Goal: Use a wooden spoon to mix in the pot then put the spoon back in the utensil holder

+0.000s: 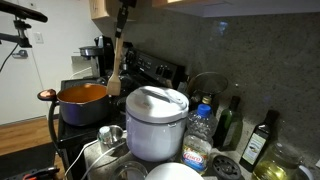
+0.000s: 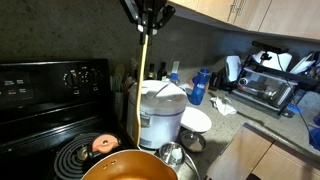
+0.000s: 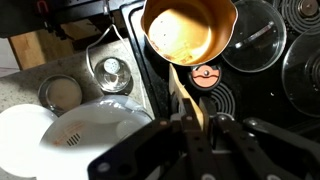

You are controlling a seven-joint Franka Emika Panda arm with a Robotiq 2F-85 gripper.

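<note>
The wooden spoon's lower end (image 1: 114,85) is hanging outside the orange-red pot's rim, so the robot's gripper should tip the spoon toward the pot's opening (image 1: 83,93) before it lowers the spoon to mix.
My gripper (image 3: 193,122) is shut on the handle of the wooden spoon (image 3: 180,90), which hangs straight down from it. In both exterior views the gripper (image 1: 122,14) (image 2: 148,16) is high above the stove. The spoon (image 2: 143,85) (image 1: 115,72) is long and light tan; its lower end hangs at the rim of the orange-red pot (image 1: 83,102) (image 2: 125,168) (image 3: 188,30), on the side nearest the white cooker. I cannot tell whether the tip touches the pot. I cannot make out the utensil holder with certainty.
A white domed cooker (image 1: 155,122) (image 2: 160,112) stands right beside the pot. Two glass lids (image 3: 255,40), a small orange disc (image 3: 205,75) on a burner and a white bowl (image 3: 25,135) lie below. Bottles (image 1: 232,120) line the wall.
</note>
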